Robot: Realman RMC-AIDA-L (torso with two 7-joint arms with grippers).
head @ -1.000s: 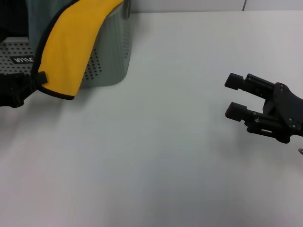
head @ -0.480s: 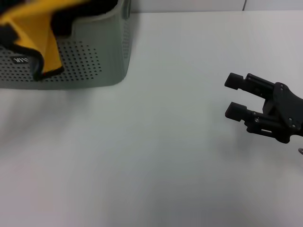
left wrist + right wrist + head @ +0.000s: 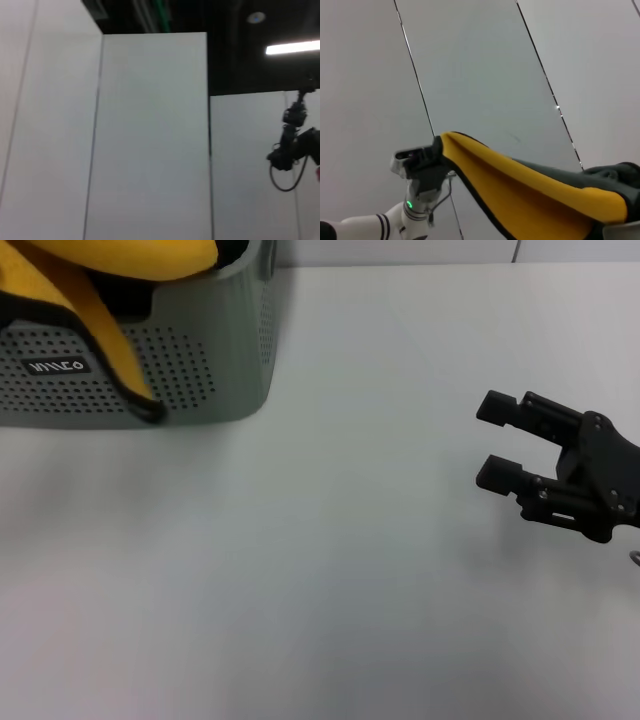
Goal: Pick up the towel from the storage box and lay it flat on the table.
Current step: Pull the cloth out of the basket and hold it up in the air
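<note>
The towel's black-edged strip (image 3: 132, 390) is hanging at the storage box, a long way from my right gripper, so my left gripper should first move the towel over the table's middle (image 3: 290, 540).
The towel (image 3: 110, 260) hangs from my raised left gripper, stretched above the storage box (image 3: 200, 370) at the table's far left, yellow side showing. A narrow black-edged strip of it hangs over the box's front wall beside the dark label (image 3: 55, 366). My left gripper is out of the head view. In the right wrist view it (image 3: 432, 152) is high up, shut on the top edge of the towel (image 3: 520, 190), which stretches away from it as a yellow and dark grey-green fold. My right gripper (image 3: 492, 440) is open and empty over the table's (image 3: 330, 540) right side, far from the box.
White wall panels stand behind the table. The left wrist view shows only wall panels, a dark ceiling with a light, and a dark cabled device (image 3: 295, 145) far off.
The towel, which hung broadly over the box's front with my left gripper at its corner, has been pulled up and back, leaving only a strip hanging. The left gripper has left the head view. The right arm is still.
</note>
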